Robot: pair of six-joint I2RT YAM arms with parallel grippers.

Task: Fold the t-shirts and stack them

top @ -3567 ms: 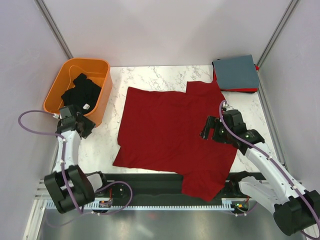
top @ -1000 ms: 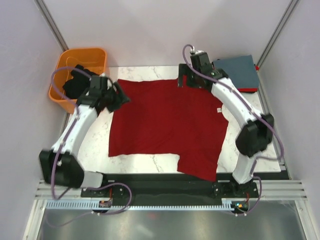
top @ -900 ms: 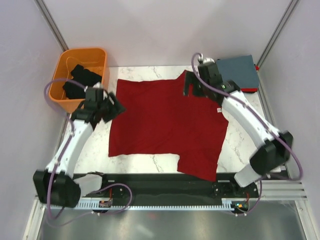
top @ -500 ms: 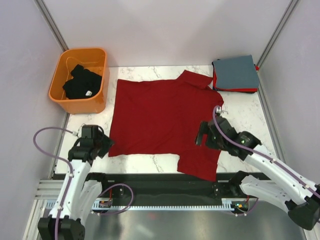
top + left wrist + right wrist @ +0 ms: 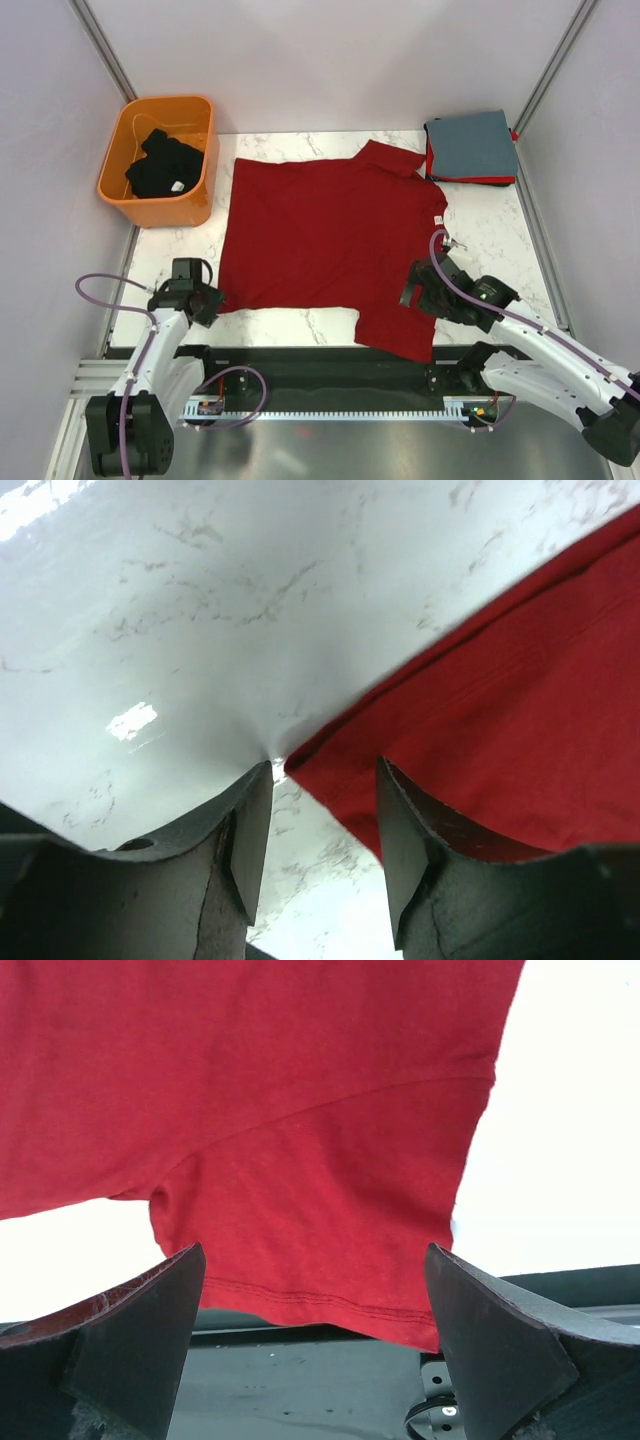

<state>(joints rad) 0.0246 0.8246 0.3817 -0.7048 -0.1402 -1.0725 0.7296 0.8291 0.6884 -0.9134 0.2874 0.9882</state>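
Note:
My gripper is going to lift the near sleeve (image 5: 397, 328) and carry it outward. The sleeve (image 5: 405, 352) hangs limp past the table's edge, so it will fold over onto the dark red t-shirt.
A dark red t-shirt (image 5: 330, 240) lies spread flat on the marble table (image 5: 480, 240), with a small white tag (image 5: 438, 221) at its right edge and one sleeve hanging over the near edge. My left gripper (image 5: 205, 300) is open at the shirt's near left corner (image 5: 300, 765), which lies between the fingers. My right gripper (image 5: 410, 295) is open wide over the near sleeve (image 5: 320, 1250). A black shirt (image 5: 165, 170) lies in the orange basket. A folded grey-blue shirt (image 5: 470, 145) rests on a folded red one (image 5: 432, 168) at the back right.
The orange plastic basket (image 5: 190, 200) stands at the back left. A black rail (image 5: 300, 362) runs along the near table edge, below the sleeve in the right wrist view (image 5: 300, 1380). Grey walls enclose the table.
Both arms pulled back from the shirt's far edge to its near edge. The left gripper came to the near left corner, the right one to the near sleeve. The shirt now lies flat.

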